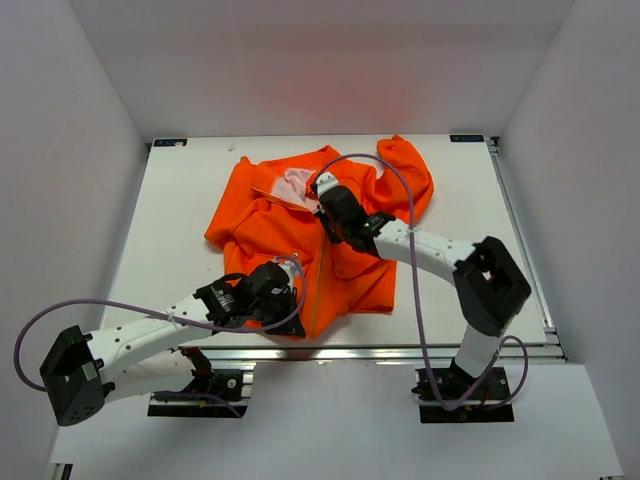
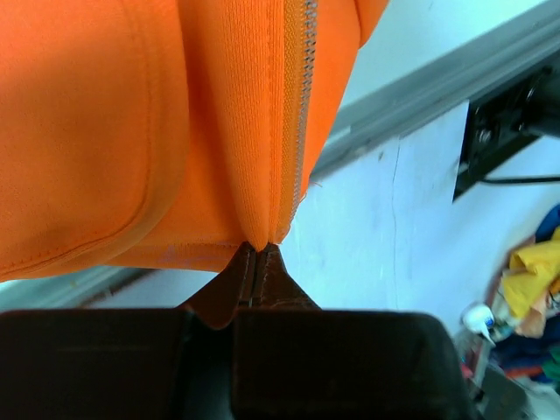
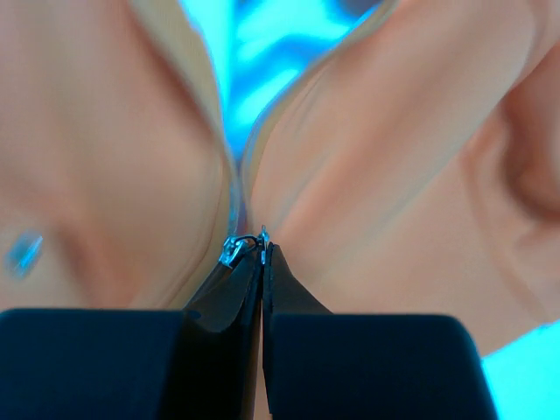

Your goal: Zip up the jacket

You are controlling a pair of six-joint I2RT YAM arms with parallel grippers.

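Note:
Fabric edges (image 3: 234, 166) run freely into the slider and the robot's left gripper holds the hem in place, so the right gripper should go on pulling until the slider gets to the collar top (image 1: 320, 160).
The bright orange jacket (image 1: 340, 260) lies crumpled on the white table, its pale lining (image 1: 297, 182) showing at the collar. My left gripper (image 1: 292, 300) is shut on the jacket's bottom hem right at the zipper's lower end (image 2: 259, 236), the closed zipper (image 2: 302, 96) running up from it. My right gripper (image 1: 322, 190) is near the collar, shut on the metal zipper pull (image 3: 262, 247); the small slider (image 3: 233, 249) sits just left of the fingertips, where the two fabric edges (image 3: 350, 166) meet and part above.
The table's front metal rail (image 1: 400, 350) runs just below the hem. A sleeve (image 1: 405, 170) is bunched at the back right. White walls close in on three sides. Clutter lies off the table edge in the left wrist view (image 2: 525, 289).

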